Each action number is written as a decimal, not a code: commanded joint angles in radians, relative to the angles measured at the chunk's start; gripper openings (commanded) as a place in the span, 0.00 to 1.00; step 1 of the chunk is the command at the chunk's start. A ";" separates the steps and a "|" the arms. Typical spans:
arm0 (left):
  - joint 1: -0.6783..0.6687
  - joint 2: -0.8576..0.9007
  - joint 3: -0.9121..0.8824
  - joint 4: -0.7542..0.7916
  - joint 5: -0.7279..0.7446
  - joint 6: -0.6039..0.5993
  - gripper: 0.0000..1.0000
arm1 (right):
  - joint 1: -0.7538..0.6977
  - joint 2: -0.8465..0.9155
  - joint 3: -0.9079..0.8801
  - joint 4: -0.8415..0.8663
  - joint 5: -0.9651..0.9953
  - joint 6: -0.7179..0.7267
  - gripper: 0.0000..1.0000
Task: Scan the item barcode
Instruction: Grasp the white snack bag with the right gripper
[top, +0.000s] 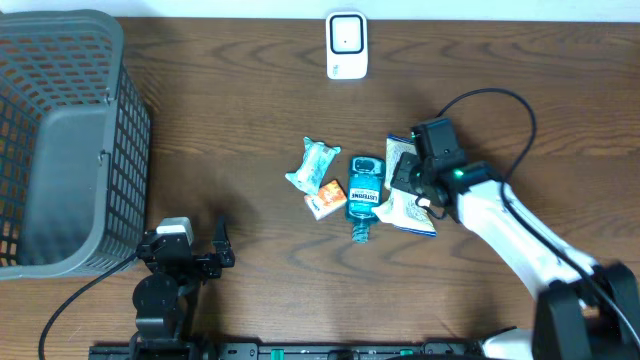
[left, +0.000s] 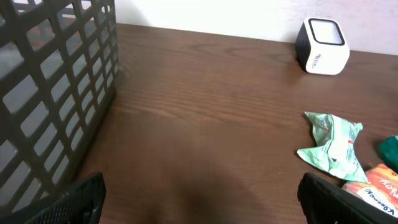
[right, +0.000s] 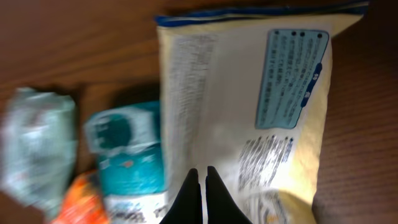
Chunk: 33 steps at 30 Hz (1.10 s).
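Observation:
The bag of cleaning wipes is pressed close against the teal mouthwash bottle (top: 381, 196) under the closed fingers of my right gripper. I should pull the bag back onto clear table (top: 452, 244) before I lift it.
A pale yellow and white bag of cleaning wipes with printed text fills the right wrist view. It lies right of centre on the table (top: 412, 212). My right gripper (right: 200, 177) hangs over it (top: 420, 185), shut, fingertips against the bag's printed face. I cannot tell whether they pinch it. Left of the bag are a teal mouthwash bottle (top: 364, 195), an orange packet (top: 324, 198) and a green wrapper (top: 313, 165). The white barcode scanner (top: 347, 45) stands at the table's far edge. My left gripper (top: 188, 245) rests open near the front left, with only bare table between its fingers (left: 199, 199).
A tall grey mesh basket (top: 60, 140) fills the left side, close beside the left arm (left: 50, 93). In the left wrist view the scanner (left: 321, 46) is far right, the green wrapper (left: 333, 146) nearer.

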<state>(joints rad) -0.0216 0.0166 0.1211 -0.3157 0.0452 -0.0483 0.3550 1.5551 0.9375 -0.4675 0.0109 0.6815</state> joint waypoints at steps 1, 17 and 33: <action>-0.002 0.008 -0.024 0.004 -0.009 0.010 0.98 | 0.006 0.137 0.011 0.008 0.043 0.013 0.01; -0.002 0.008 -0.025 0.003 -0.009 0.010 0.98 | -0.046 0.152 0.017 -0.222 0.152 0.121 0.01; -0.002 0.008 -0.025 0.003 -0.009 0.010 0.98 | 0.035 -0.341 0.004 -0.361 0.016 0.060 0.01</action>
<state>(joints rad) -0.0216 0.0223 0.1204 -0.3103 0.0456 -0.0483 0.3573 1.1824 0.9600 -0.7925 0.0647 0.7300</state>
